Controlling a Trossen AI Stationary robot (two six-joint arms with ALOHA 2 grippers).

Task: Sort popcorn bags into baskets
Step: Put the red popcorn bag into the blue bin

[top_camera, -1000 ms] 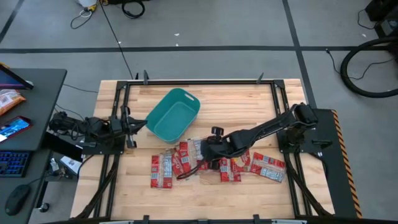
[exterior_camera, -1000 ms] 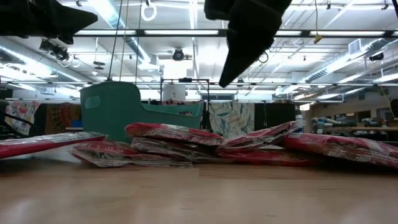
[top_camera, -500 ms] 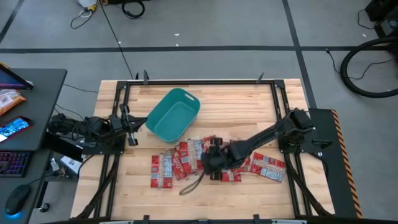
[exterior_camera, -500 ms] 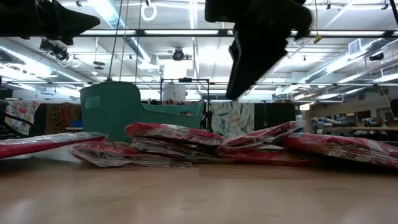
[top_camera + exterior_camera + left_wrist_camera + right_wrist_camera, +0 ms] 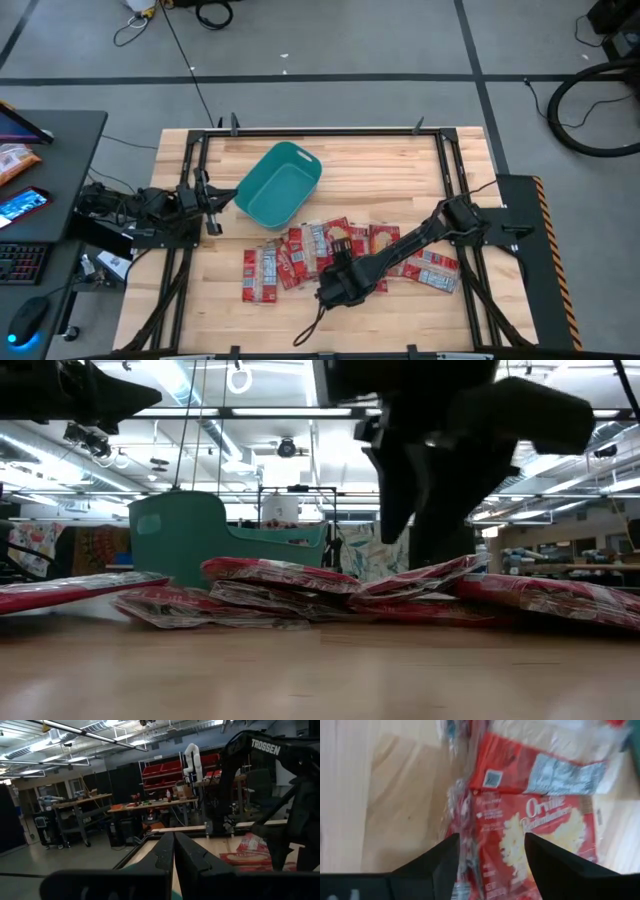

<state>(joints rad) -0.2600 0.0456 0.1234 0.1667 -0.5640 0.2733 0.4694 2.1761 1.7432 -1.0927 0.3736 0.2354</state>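
The popcorn bags overlap loosely at their edges [image 5: 325, 238], so the red bag [image 5: 337, 231] beneath my right gripper will come free alone when I lift it.
Several red popcorn bags [image 5: 290, 255] lie flat and overlapping in a loose row across the middle of the table [image 5: 280, 575]. The teal basket [image 5: 262, 205] stands behind them, toward the far left [image 5: 180, 520]. My right gripper [image 5: 330, 290] is open and hangs just over the near edge of the pile [image 5: 420, 530]. Its fingers point down on either side of one bag [image 5: 535, 835]. My left gripper [image 5: 215, 195] waits shut at the table's left edge beside the basket [image 5: 173, 850].
A dark cable [image 5: 310, 320] trails from my right gripper toward the table's near edge. Black frame rails [image 5: 190, 170] run along the table's sides. A desk [image 5: 40, 200] with a phone and an orange packet stands left of the table. Bare wood [image 5: 320, 670] lies near the front edge.
My right gripper has moved from over the middle of the pile toward the table's near edge and come down closer to the bags. Its fingers have opened from shut to wide apart. The bags and the basket lie as before.
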